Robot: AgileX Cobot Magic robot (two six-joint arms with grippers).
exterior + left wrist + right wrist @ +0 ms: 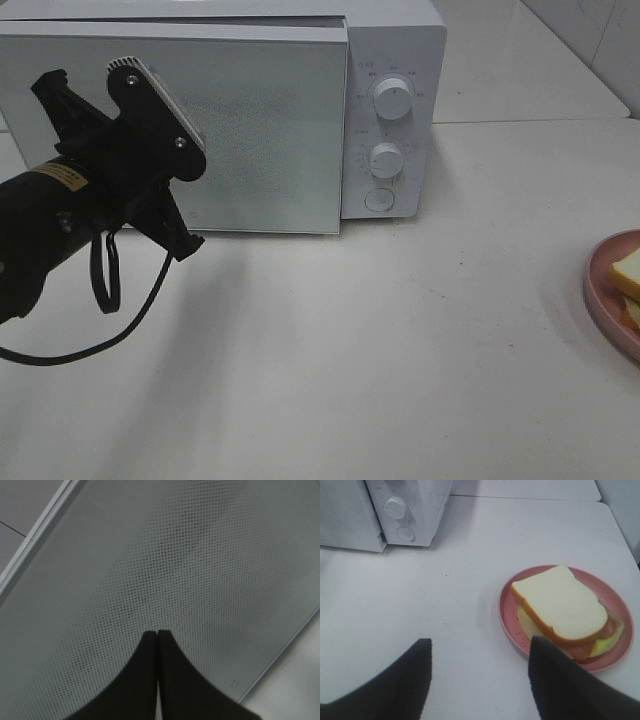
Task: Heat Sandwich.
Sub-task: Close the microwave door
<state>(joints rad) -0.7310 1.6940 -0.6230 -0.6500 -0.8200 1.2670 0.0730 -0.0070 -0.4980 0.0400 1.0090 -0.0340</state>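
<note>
The microwave door's edge (343,130) sticks out next to the knobs. My left gripper should move across from the hinge half and push the door shut nearer that edge (280,135) of the door.
The sandwich (560,605), white bread over pale yellow and red filling, lies on a round pink plate (507,617). In the high view only its edge (630,275) shows, at the far right on the plate (600,300). My right gripper (480,650) is open just in front of the plate, one finger (545,665) by the rim, holding nothing. My left gripper (158,632) is shut and empty, its tips pointing at the dotted glass of the microwave door (200,570). In the high view it (130,150) hangs before the door's left half (250,130). Contact with the door cannot be told.
The white microwave (400,40) stands at the back with two knobs (392,98) and a round button (378,199) on its right panel. Its door's right edge seems to stand slightly out from the body. A black cable (105,290) loops under the left arm. A tiled wall is at the far right.
</note>
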